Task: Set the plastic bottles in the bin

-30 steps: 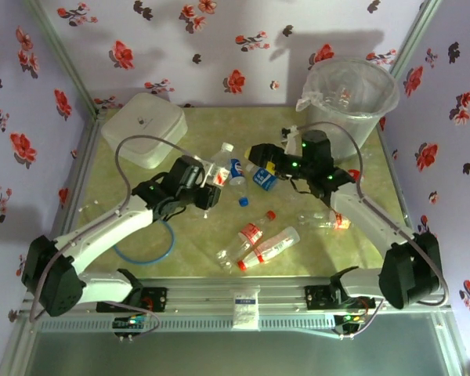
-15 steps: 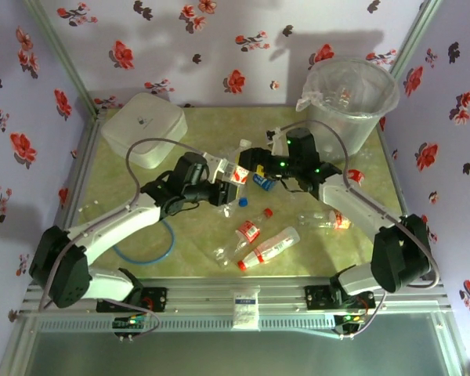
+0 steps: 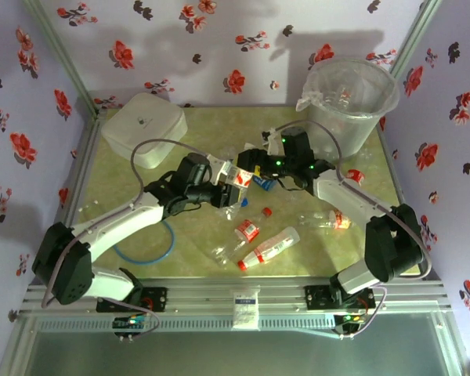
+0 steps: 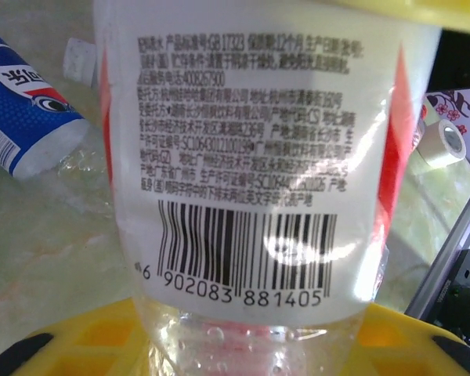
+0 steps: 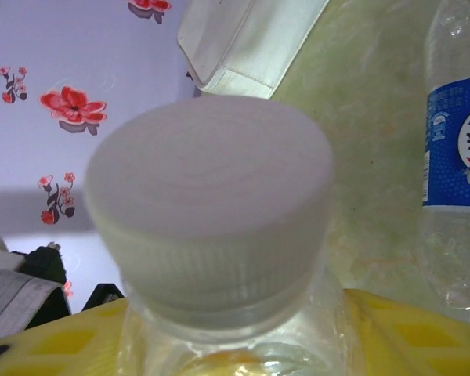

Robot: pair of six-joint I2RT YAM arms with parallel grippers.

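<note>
The bottle's body is in my left gripper, far from the bin. My left gripper should therefore open, and my right gripper should take the bottle there.
I hold one plastic bottle, clear with a red-white barcode label and a white cap, above the table's middle. My left gripper is shut on its body. From the right, my right gripper has its yellow fingers against both sides of the bottle's neck just under the cap. A blue-label bottle lies on the table beneath them. More plastic bottles lie nearer the front, one beside another, and a third to the right. The bin stands at the back right.
A white lidded box sits at the back left. A blue cable loop lies on the table under the left arm. A red cap near the middle is screwed on a bottle. Flowered walls close in three sides.
My left gripper carried the red-white bottle to the right. My right gripper moved left to meet it and its jaws narrowed around the bottle's neck.
</note>
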